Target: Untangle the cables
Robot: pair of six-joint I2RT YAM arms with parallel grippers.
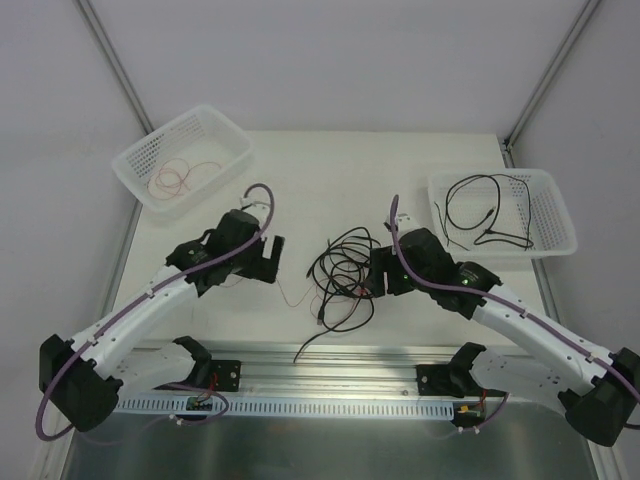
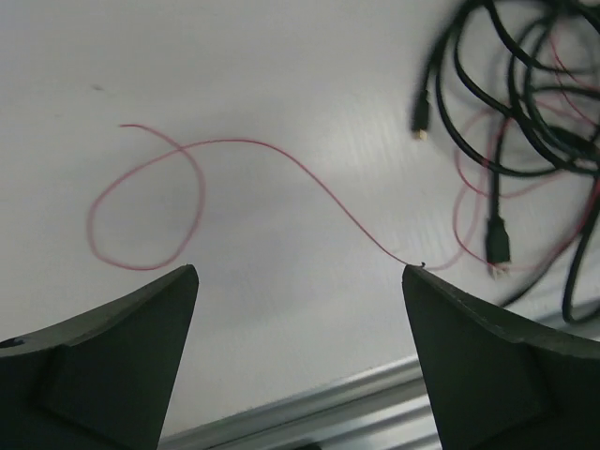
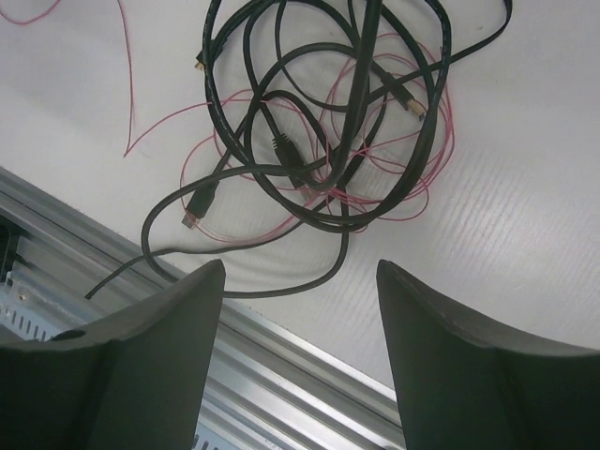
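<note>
The red wire's loose loop (image 2: pixel 92 225) rests clear of the black cables, so the red wire will slip out and leave them in a heap when I pull it.
A tangle of black cables with small connectors and thin red wires (image 1: pixel 340 280) lies at the table's middle front. It fills the upper part of the right wrist view (image 3: pixel 328 141). My right gripper (image 1: pixel 380 280) (image 3: pixel 301 264) is open and empty, just right of the tangle. My left gripper (image 1: pixel 266 260) (image 2: pixel 300 272) is open and empty, left of it. In the left wrist view a loose red wire (image 2: pixel 202 173) loops across the table toward the black cables (image 2: pixel 506 112) at the upper right. One black cable end (image 1: pixel 305 350) trails toward the front edge.
A white perforated basket (image 1: pixel 140 160) at the back left holds a red wire (image 1: pixel 175 178). A second basket (image 1: pixel 560 220) at the back right holds a black cable (image 1: pixel 490 215). An aluminium rail (image 1: pixel 330 365) runs along the table's near edge.
</note>
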